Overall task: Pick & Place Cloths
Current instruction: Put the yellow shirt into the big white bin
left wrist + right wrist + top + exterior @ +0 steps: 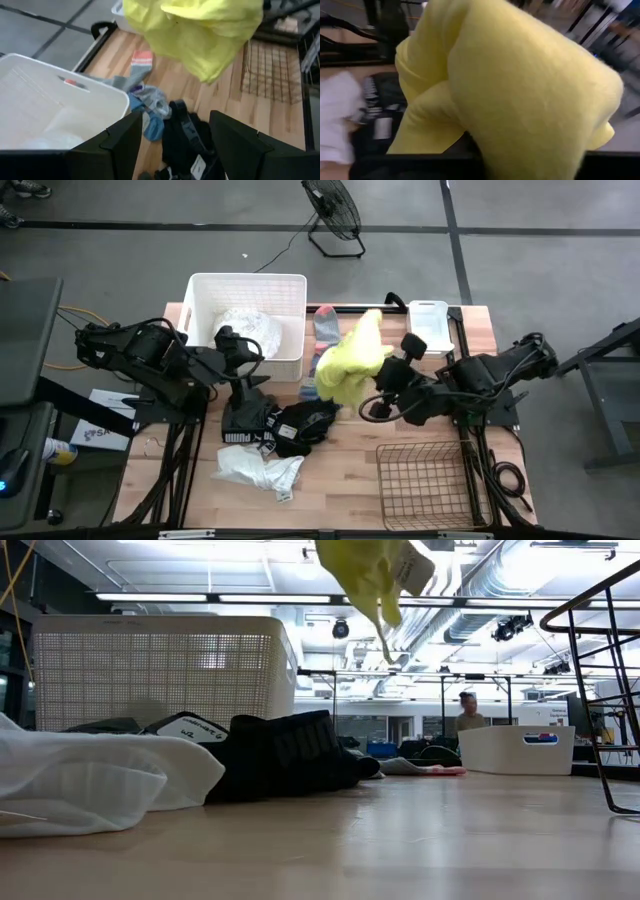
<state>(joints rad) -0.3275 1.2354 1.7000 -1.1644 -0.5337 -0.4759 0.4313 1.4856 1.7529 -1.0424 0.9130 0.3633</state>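
The yellow cloth [352, 360] hangs from my right gripper, short of the white tub, so my left gripper should take over the yellow cloth by its side [328, 372] nearest the white tub.
My right gripper [378, 372] is shut on the neon yellow cloth [348, 362], which hangs in the air over the table's middle and fills the right wrist view [520, 85]. In the low view the yellow cloth [375, 575] dangles clear of the wood. My left gripper [172, 150] is open and holds nothing, hovering by the white tub's [290, 290] front wall, above the black cloths [275, 425]. A white cloth [258, 470] lies near the front edge. Grey-blue socks [325, 325] lie by the tub. Another pale cloth [250, 330] sits inside the tub. My right gripper holds the yellow cloth by a bunched part on its right side [368, 370], coming in from the table's right. The cloth itself covers the fingers in the right wrist view, so the pinch point is hidden. The cloth is lifted clear and hangs slack below.
A brown wire basket [425, 480] stands at the front right. A small white container [430, 325] sits at the far right edge. Bare wood shows between the black cloths and the basket. A fan [335, 215] stands on the floor beyond the table. A person [467, 712] shows far behind.
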